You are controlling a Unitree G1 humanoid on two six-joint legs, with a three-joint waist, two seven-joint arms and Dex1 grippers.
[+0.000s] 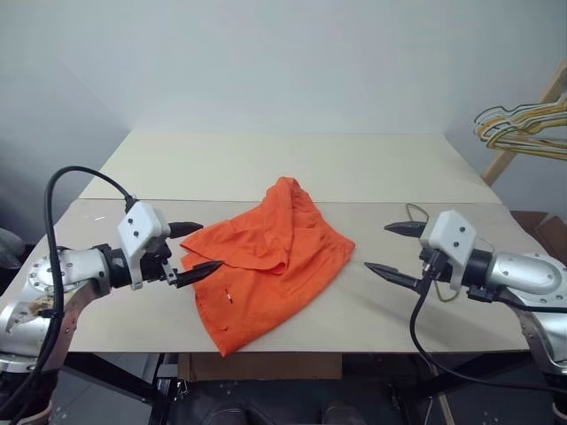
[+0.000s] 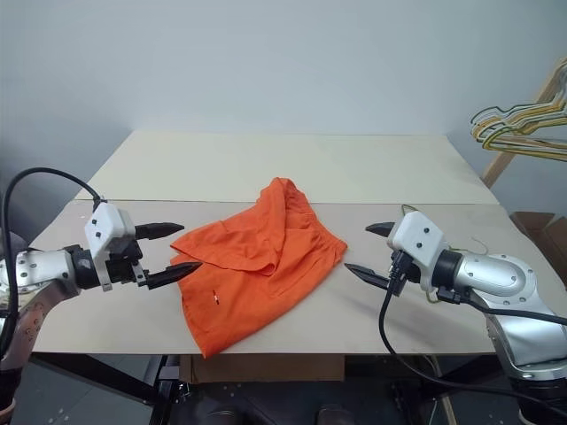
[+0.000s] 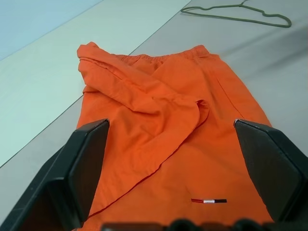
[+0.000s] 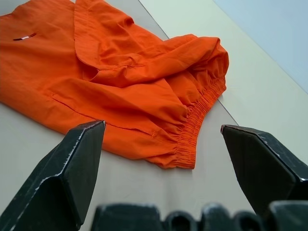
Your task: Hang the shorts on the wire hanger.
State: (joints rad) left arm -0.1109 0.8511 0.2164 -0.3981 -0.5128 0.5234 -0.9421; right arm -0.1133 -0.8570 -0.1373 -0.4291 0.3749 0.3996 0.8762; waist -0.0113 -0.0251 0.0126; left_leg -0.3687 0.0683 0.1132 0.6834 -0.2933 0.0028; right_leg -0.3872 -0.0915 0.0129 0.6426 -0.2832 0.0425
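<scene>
My gripper will make the shorts' folded part (image 1: pixel 254 237) open out into the other leg when it pulls the fabric, because a loose edge (image 1: pixel 250 267) lies across the front leg.
The bright orange shorts (image 1: pixel 266 261) lie crumpled near the table's front edge, one part folded over the rest. Their gathered waistband (image 4: pixel 197 125) faces the right side, and a tiny white mark (image 3: pixel 208 200) shows near the front. My left gripper (image 1: pixel 212 246) hovers open at the shorts' left edge, holding nothing. My right gripper (image 1: pixel 376 247) hovers open a short way to the right of the shorts, also holding nothing. The wire hanger (image 3: pixel 236 13) lies flat on the table beyond the shorts, on the right side, mostly hidden behind my right gripper in the eye views.
A bunch of yellowish and pale wire hangers (image 1: pixel 523 124) hangs on a slanted wooden rail (image 1: pixel 532 115) at the far right, off the table. The pale table (image 1: pixel 292 164) runs back to a plain wall, with a seam across its middle.
</scene>
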